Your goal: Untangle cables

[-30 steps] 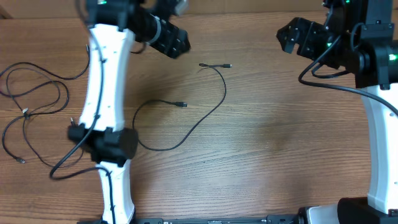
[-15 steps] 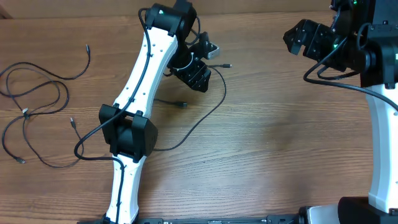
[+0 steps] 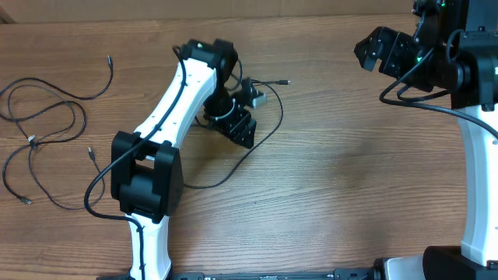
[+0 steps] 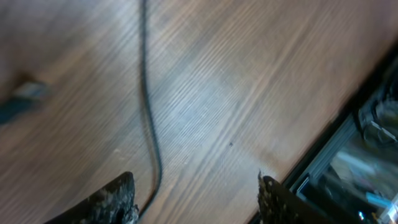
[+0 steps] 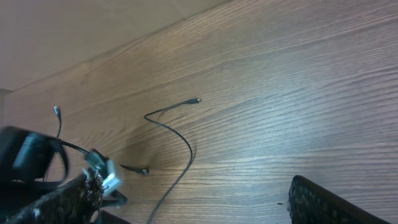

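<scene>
The black cable (image 4: 145,90) will come up freely and dangle in a curl when the robot lifts it, because the piece of black cable lies alone in a smooth bend (image 4: 158,163).
A single thin black cable (image 3: 274,124) lies in a loop mid-table, with one plug end (image 3: 285,82) at the far side. My left gripper (image 3: 240,131) hangs low over its near part and is open. In the left wrist view the cable strand (image 4: 146,93) runs down between the spread fingers (image 4: 196,186), close to the left one, and a blurred plug (image 4: 25,93) lies at the left. A loose tangle of several black cables (image 3: 47,128) lies at the far left. My right gripper (image 3: 372,48) is raised at the back right, open and empty (image 5: 194,183). Its view shows the cable (image 5: 180,140).
The wooden table (image 3: 350,179) carries the cables. The left arm's white links (image 3: 167,109) stretch from the front edge to the middle. The right arm's base column (image 3: 475,194) stands at the right edge. A dark rail runs along the front edge (image 4: 348,137).
My left arm has swung from the left part of the table to the right and come down over the single cable. The right arm has barely moved.
</scene>
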Robot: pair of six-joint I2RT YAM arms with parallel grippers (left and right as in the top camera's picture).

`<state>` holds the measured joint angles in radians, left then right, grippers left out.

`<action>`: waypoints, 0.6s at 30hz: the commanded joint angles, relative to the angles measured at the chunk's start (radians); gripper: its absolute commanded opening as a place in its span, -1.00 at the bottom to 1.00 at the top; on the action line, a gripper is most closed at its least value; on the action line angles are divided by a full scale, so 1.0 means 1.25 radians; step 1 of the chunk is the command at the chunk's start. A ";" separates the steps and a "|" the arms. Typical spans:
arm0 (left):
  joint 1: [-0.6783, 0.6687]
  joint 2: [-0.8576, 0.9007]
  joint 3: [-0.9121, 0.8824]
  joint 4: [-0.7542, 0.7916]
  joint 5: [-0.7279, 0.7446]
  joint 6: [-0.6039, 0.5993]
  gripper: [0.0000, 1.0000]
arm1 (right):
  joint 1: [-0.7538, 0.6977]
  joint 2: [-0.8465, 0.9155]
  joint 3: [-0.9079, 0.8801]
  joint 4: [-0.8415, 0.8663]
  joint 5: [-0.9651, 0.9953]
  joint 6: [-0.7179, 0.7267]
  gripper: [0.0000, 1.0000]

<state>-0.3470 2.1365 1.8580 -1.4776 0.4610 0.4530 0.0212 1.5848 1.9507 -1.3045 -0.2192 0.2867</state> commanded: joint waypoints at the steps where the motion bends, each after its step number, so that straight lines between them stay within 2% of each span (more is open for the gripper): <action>1: 0.002 -0.016 -0.084 0.043 0.054 0.081 0.26 | -0.002 0.001 0.020 -0.008 0.007 -0.005 0.89; 6: 0.002 -0.016 -0.186 0.170 0.066 0.052 0.27 | -0.002 0.001 0.020 -0.009 0.007 -0.005 0.90; 18: 0.002 -0.013 -0.293 0.289 0.063 -0.001 0.36 | -0.002 0.001 0.020 -0.012 0.007 -0.005 0.89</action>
<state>-0.3470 2.1357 1.5093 -1.1309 0.5209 0.4770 0.0212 1.5848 1.9507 -1.3258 -0.2195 0.2871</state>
